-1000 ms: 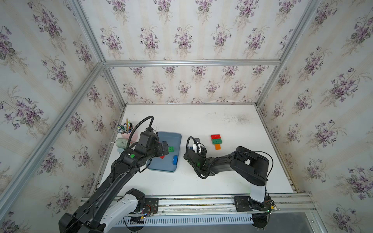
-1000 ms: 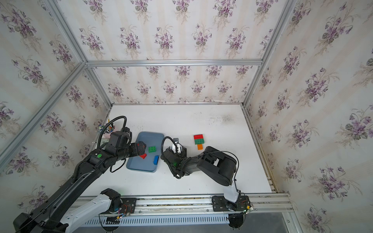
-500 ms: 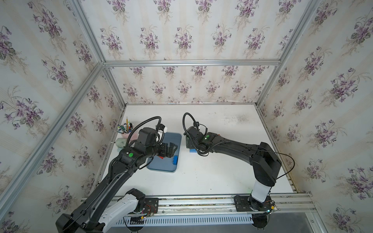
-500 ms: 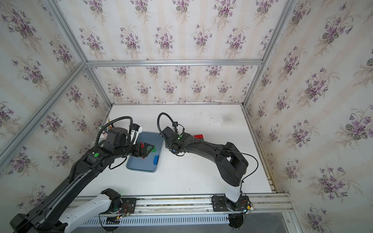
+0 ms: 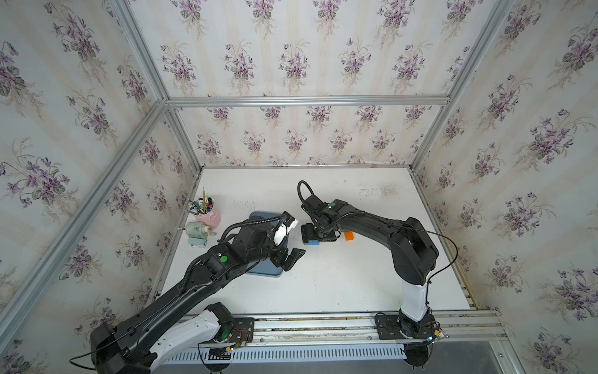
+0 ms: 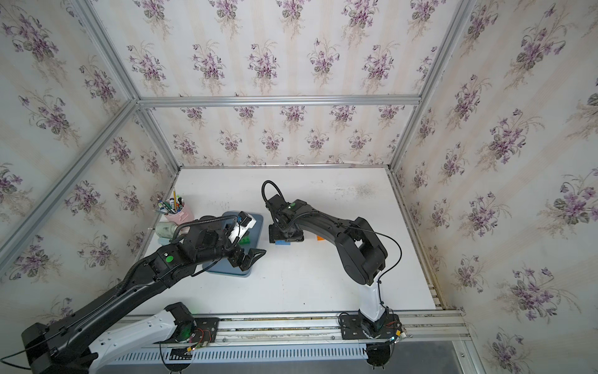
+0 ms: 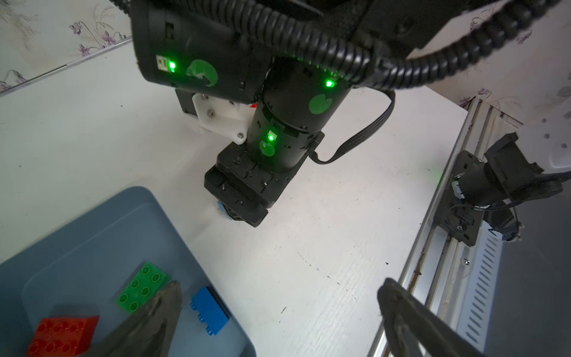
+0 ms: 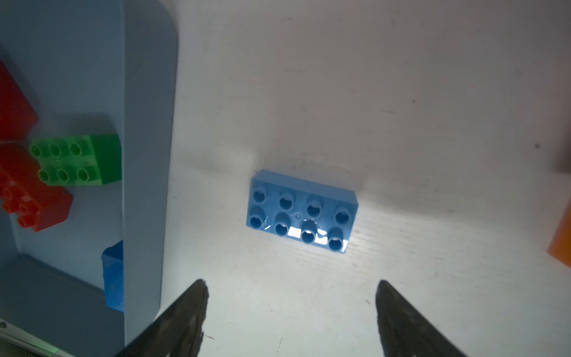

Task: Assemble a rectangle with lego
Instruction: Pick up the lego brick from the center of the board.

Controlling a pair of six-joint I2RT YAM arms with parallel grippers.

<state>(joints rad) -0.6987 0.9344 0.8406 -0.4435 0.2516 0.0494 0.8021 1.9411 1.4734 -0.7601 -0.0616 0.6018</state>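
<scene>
The light blue brick sits crooked beneath the fingers of the robot's right gripper, so the robot should grasp it squarely by its short ends before taking it to the orange brick.
A light blue lego brick lies studs up on the white table, between the tray and an orange brick. My right gripper hovers over it, open, with nothing between its fingers. In both top views that gripper covers most of the blue brick; the orange brick shows beside it. The grey-blue tray holds a green brick, a darker blue brick and two red bricks. My left gripper stands wide open over the tray's near right corner, holding nothing.
A pink pen cup and a small green crank device stand at the table's left edge, to the left of the tray. A metal rail runs along the front. The right arm's forearm stretches over the table's middle right.
The right arm swung from the table's front up and back, and now hangs over the light blue brick. The left gripper moved rightward to the tray's near corner.
</scene>
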